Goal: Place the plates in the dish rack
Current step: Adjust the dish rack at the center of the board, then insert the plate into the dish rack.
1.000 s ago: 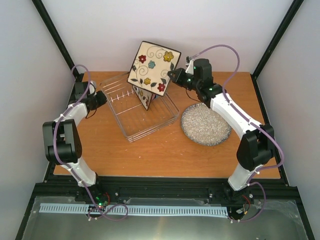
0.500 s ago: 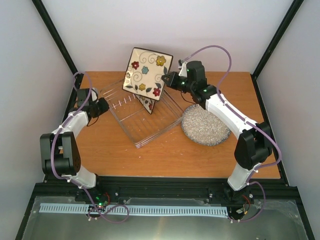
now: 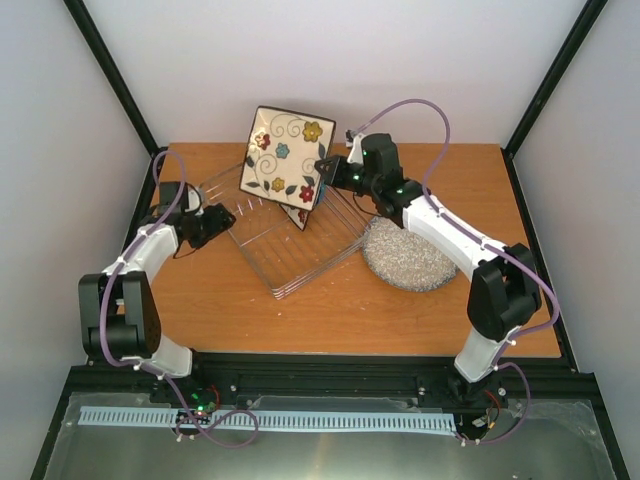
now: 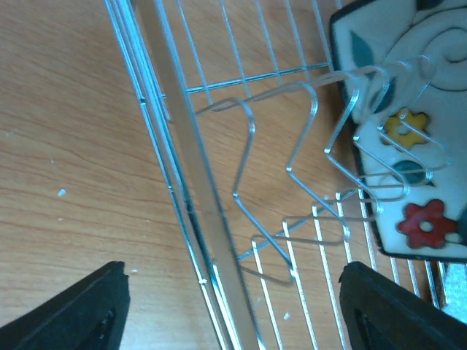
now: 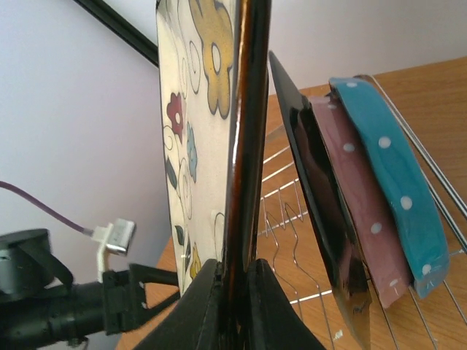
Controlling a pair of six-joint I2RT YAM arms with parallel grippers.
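The robot's right gripper holds the slanted cream plate (image 3: 288, 160) by an edge, so its left gripper should leave the rack's rim and move to the plate's free edge (image 3: 250, 147).
My right gripper (image 3: 328, 172) is shut on the right edge of a square cream plate with coloured flowers (image 3: 283, 157), holding it upright above the back of the wire dish rack (image 3: 290, 262). In the right wrist view that plate (image 5: 197, 109) is edge-on between my shut fingers (image 5: 211, 306). Another square plate (image 5: 314, 189) leans in the rack, with a pink dotted plate (image 5: 357, 211) and a blue white-dotted plate (image 5: 394, 175) behind it. My left gripper (image 3: 222, 217) is open, its fingers (image 4: 73, 313) straddling the rack's left rim (image 4: 190, 182) without touching it. The round grey speckled plate (image 3: 408, 253) lies on the table.
The rack sits skewed on the wooden table (image 3: 250, 320), its near corner pointing at me. Upright tines (image 4: 292, 160) stand in a row beside the racked square plate (image 4: 408, 197). Black frame posts (image 3: 110, 70) and white walls enclose the table.
My left gripper has opened off the rack's left rim after the rack swung round. My right gripper has carried the flower plate left and lower, over the rack.
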